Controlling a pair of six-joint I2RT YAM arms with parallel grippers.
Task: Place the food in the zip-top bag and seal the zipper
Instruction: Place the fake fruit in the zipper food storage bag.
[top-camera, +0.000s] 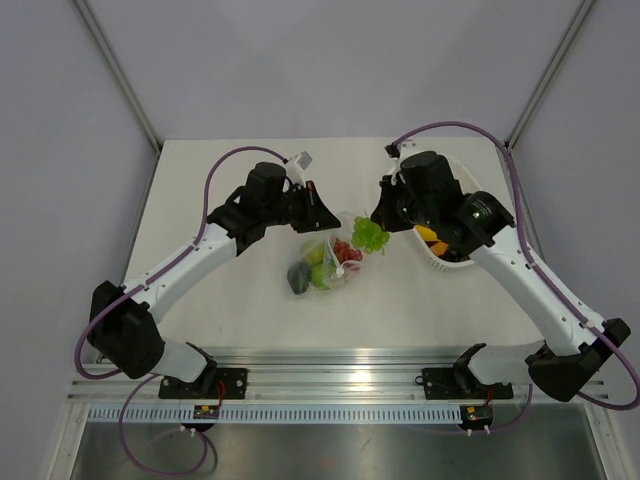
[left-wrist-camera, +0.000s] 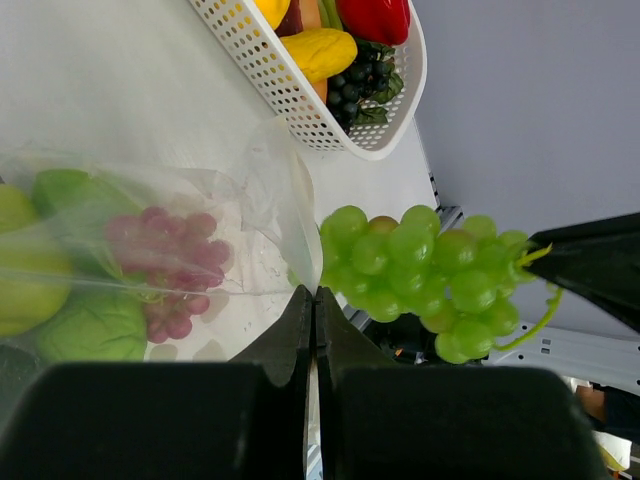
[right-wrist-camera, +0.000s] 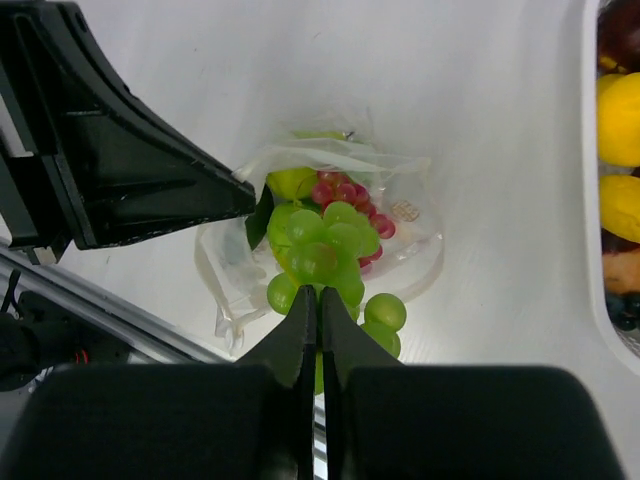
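Note:
The bag's opening (top-camera: 345, 228) is lifted open toward the green grape bunch, so the robot's right gripper should keep going into the bag and let go of the bunch beside the red grapes (top-camera: 347, 251).
The clear zip-top bag (top-camera: 328, 262) lies mid-table holding red grapes (top-camera: 347, 251), green fruit (top-camera: 320, 277) and a dark piece (top-camera: 298, 277). My left gripper (top-camera: 328, 222) is shut on the bag's mouth edge (left-wrist-camera: 300, 215) and holds it lifted. My right gripper (top-camera: 385, 222) is shut on a green grape bunch (top-camera: 369, 235) and holds it above the bag's mouth. In the right wrist view the grapes (right-wrist-camera: 325, 250) hang over the bag (right-wrist-camera: 400, 215). In the left wrist view the grapes (left-wrist-camera: 425, 275) hover right of the bag. The zipper cannot be made out.
A white lattice basket (top-camera: 448, 265) at the right, under my right arm, holds yellow, red and dark toy food (left-wrist-camera: 335, 45). The table's front edge with its metal rail (top-camera: 340, 385) lies near the arm bases.

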